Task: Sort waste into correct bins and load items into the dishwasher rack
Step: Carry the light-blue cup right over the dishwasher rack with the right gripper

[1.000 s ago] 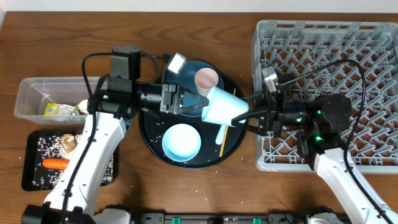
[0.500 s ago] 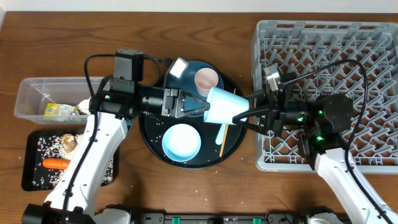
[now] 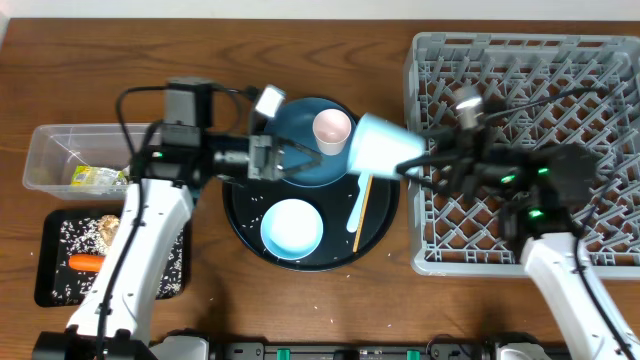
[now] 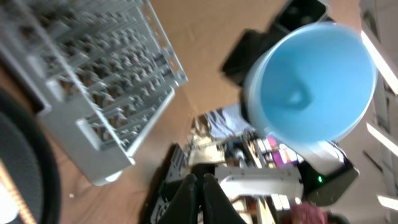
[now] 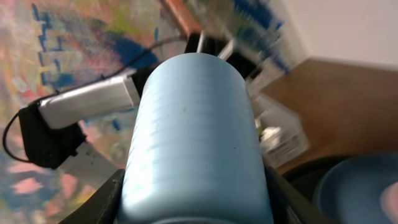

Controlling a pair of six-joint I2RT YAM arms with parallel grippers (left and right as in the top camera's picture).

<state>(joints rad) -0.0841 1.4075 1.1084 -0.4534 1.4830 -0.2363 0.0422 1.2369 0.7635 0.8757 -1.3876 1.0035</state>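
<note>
I should go on pulling my left gripper back until it opens at the dark blue plate's edge [image 3: 292, 181], because my right gripper is holding the light-blue cup [image 3: 383, 147] clear of my left gripper.
My right gripper [image 3: 408, 160] is shut on the small light-blue cup [image 3: 380, 143], holding it on its side above the gap between the round black tray [image 3: 245, 225] and the dishwasher rack [image 3: 540, 90]. In the right wrist view the cup [image 5: 196, 143] fills the space between the jaws. My left gripper [image 3: 312, 160] is shut and empty over the dark blue plate [image 3: 300, 125], apart from the cup [image 4: 311, 81]. The pink cup [image 3: 333, 127] stands on the plate. A pale bowl [image 3: 292, 227], white spoon [image 3: 355, 203] and chopstick [image 3: 361, 212] lie on the round tray.
At the left, a clear tub [image 3: 60, 150] holds the yellow-green wrapper [image 3: 95, 178] and a tissue [image 3: 131, 172]. The shallow black tray [image 3: 55, 280] below it holds the carrot [image 3: 90, 263], food scraps [image 3: 108, 228] and rice grains.
The right arm has carried the light-blue cup up and to the right, toward the rack. The left arm has drawn back a little to the left, away from the cup.
</note>
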